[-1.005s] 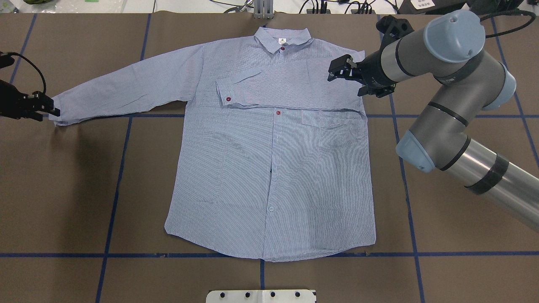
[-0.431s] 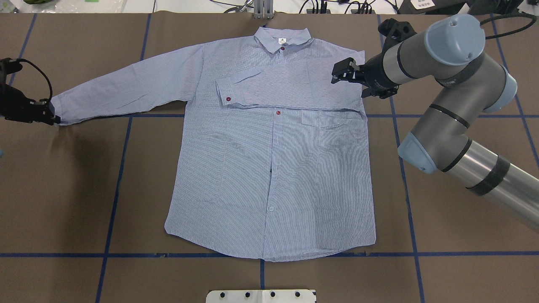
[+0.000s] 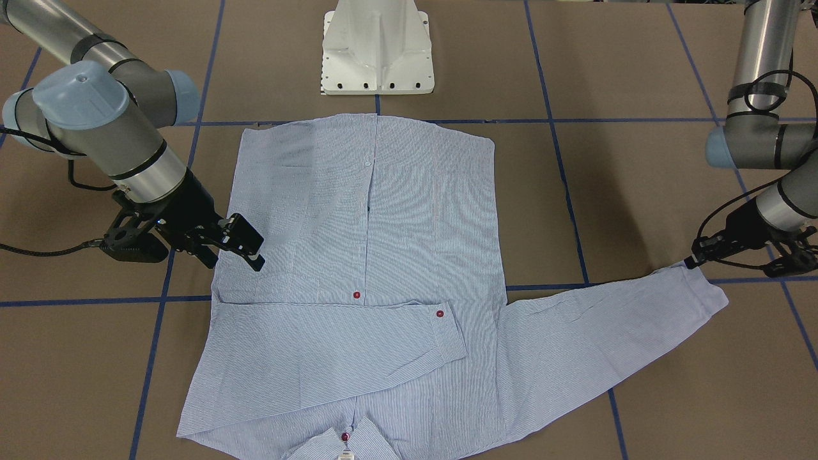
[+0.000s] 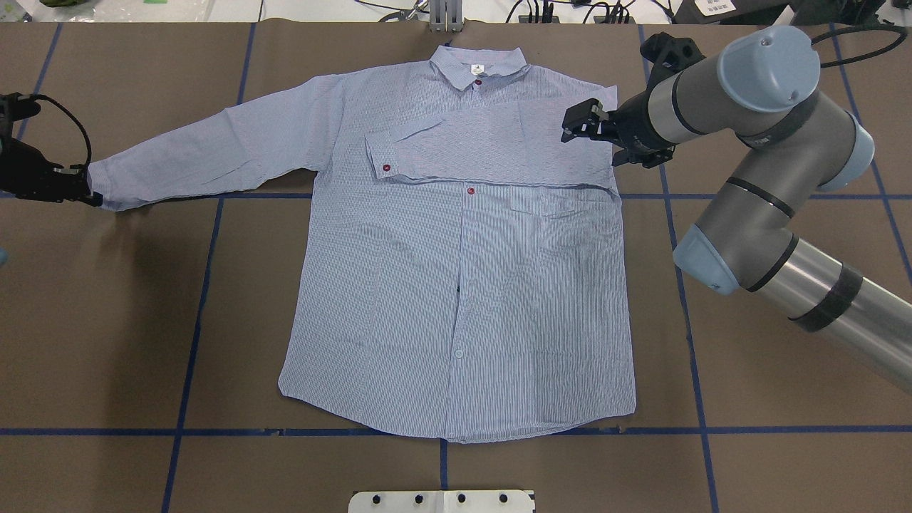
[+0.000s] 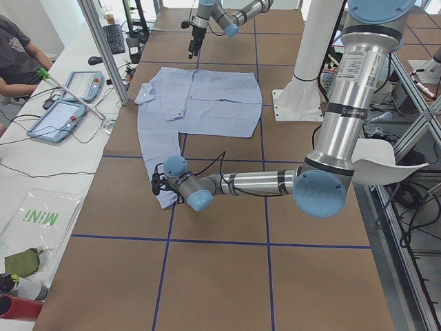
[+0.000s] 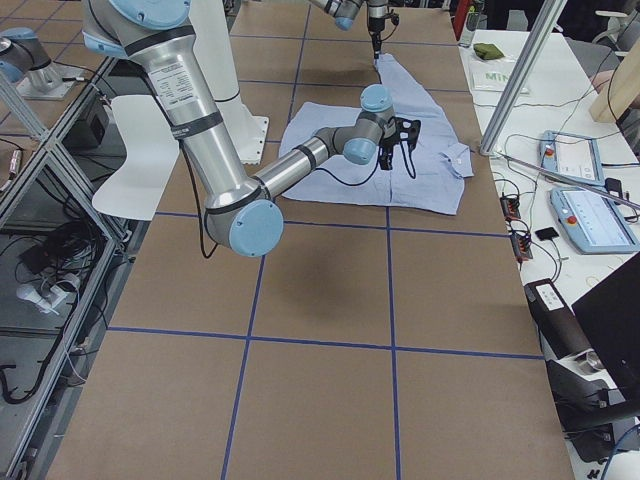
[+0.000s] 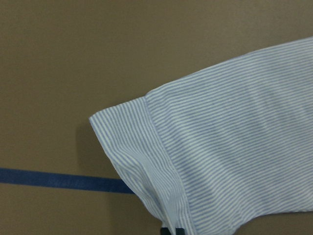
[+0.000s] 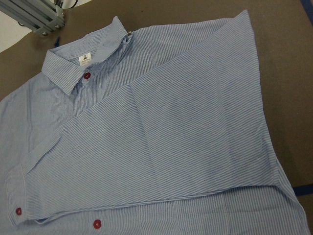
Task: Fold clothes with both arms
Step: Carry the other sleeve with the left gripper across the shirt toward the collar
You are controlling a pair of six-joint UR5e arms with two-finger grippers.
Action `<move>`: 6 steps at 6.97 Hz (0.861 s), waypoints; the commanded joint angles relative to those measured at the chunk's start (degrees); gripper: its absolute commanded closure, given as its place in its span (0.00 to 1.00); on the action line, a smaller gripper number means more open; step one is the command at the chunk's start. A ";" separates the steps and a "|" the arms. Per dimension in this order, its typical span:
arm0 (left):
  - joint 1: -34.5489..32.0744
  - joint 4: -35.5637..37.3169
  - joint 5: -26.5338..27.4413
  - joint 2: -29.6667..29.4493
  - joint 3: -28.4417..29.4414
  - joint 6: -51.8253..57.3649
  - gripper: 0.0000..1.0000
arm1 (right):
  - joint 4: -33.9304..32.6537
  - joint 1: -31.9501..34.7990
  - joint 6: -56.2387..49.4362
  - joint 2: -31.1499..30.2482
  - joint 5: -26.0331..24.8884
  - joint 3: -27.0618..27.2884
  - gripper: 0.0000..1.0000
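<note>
The folded sleeve is lying flat and the cuff corner is pinched in my left gripper, so I should keep moving the cuff across the chest until it is past the buttons.
The light blue striped shirt (image 4: 456,285) lies flat, front up, on the brown table, with its collar at the far edge. One sleeve (image 4: 484,153) is folded across the chest. The other sleeve (image 4: 214,153) stretches out to the overhead view's left. My left gripper (image 4: 87,191) sits at that sleeve's cuff (image 3: 706,294) and looks shut on its corner. In the left wrist view the cuff (image 7: 146,161) runs down to a black fingertip at the bottom edge. My right gripper (image 4: 570,125) is open and empty, just above the shirt's shoulder by the folded sleeve (image 8: 161,122).
The white pedestal base (image 3: 377,51) stands beyond the shirt's hem. An aluminium post (image 4: 445,18) stands behind the collar. Blue tape lines (image 4: 192,320) cross the table. An operator's bench with tablets (image 5: 69,96) runs along the far side.
My left gripper has closed in on the cuff's corner and the cuff end has shifted slightly. My right gripper has drawn back a little toward the shirt's shoulder edge.
</note>
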 commanded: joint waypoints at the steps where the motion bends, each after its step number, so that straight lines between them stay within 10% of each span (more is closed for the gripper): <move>1: -0.52 1.03 0.12 -2.64 -7.18 -4.83 1.00 | 0.00 1.58 -0.08 -0.79 0.89 0.28 0.01; 6: 12.96 9.12 11.07 -30.47 -9.33 -30.39 1.00 | 0.70 11.77 -10.53 -11.77 10.20 2.47 0.00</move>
